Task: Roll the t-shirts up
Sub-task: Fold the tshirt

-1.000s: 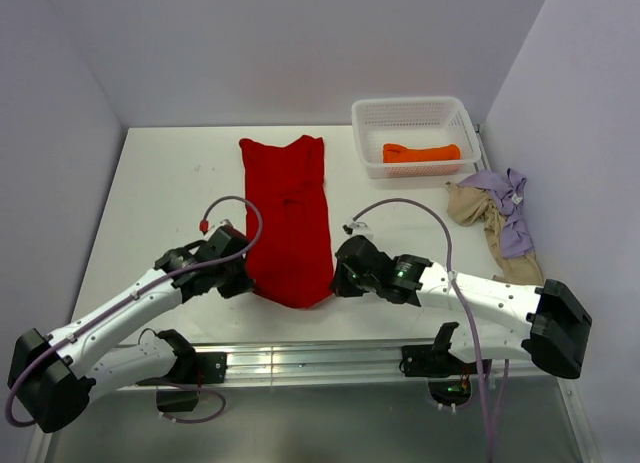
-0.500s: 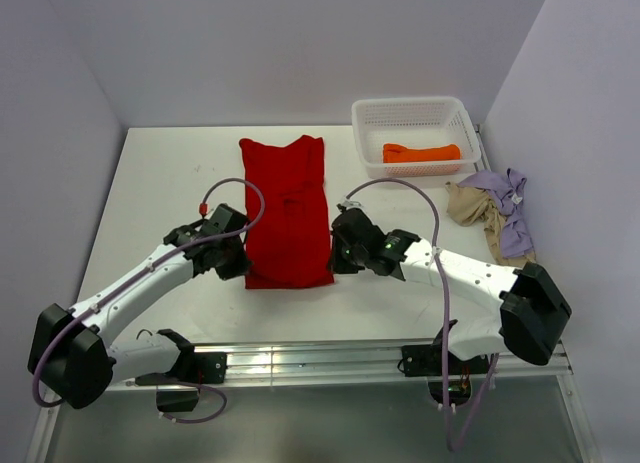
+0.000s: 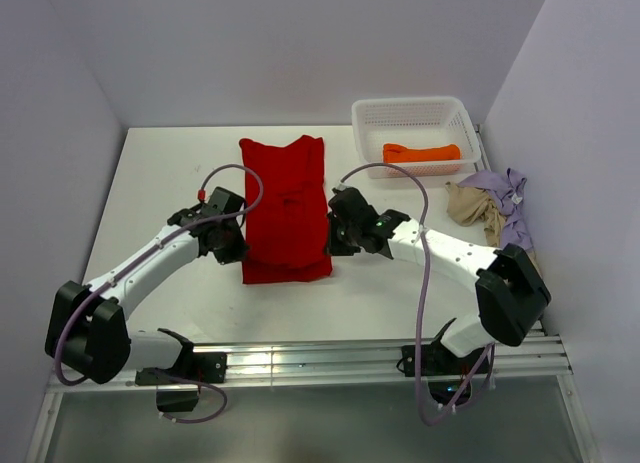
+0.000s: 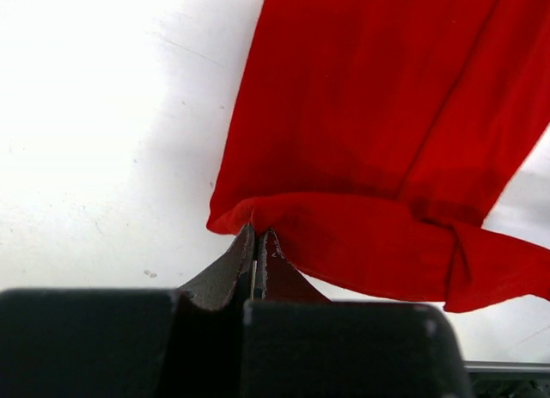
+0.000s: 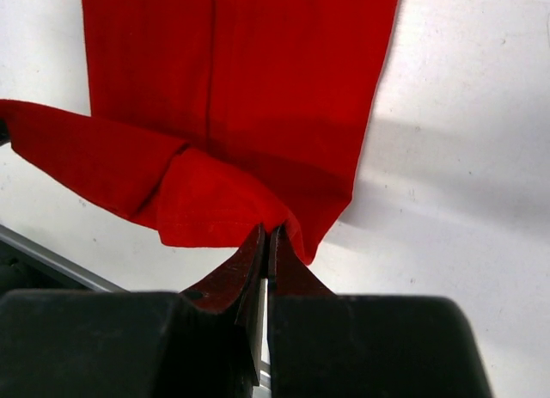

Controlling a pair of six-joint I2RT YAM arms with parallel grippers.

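I can see that the turned end (image 3: 287, 271) reaches across the red t-shirt (image 3: 283, 226) from edge to edge, so I should keep carrying its corner forward with my left gripper until it lies flat, then let go.
The red t-shirt (image 3: 288, 198) lies as a long folded strip down the middle of the table, its near end turned over onto itself. My left gripper (image 3: 237, 245) is shut on the left corner of that turned end (image 4: 249, 217). My right gripper (image 3: 333, 239) is shut on the right corner (image 5: 273, 219). The shirt also fills the left wrist view (image 4: 387, 114) and the right wrist view (image 5: 232, 80). The orange t-shirt (image 3: 421, 153) lies rolled in the basket. The lilac t-shirt (image 3: 510, 208) and beige t-shirt (image 3: 478, 211) lie crumpled at the right edge.
The white mesh basket (image 3: 413, 113) stands at the back right. Walls close in the table on the left, back and right. A metal rail (image 3: 320, 358) runs along the near edge. Bare table (image 3: 160, 183) lies left of the red shirt.
Both grippers have carried the red shirt's near end away from the rail, folding it over onto the strip. The strip now looks shorter.
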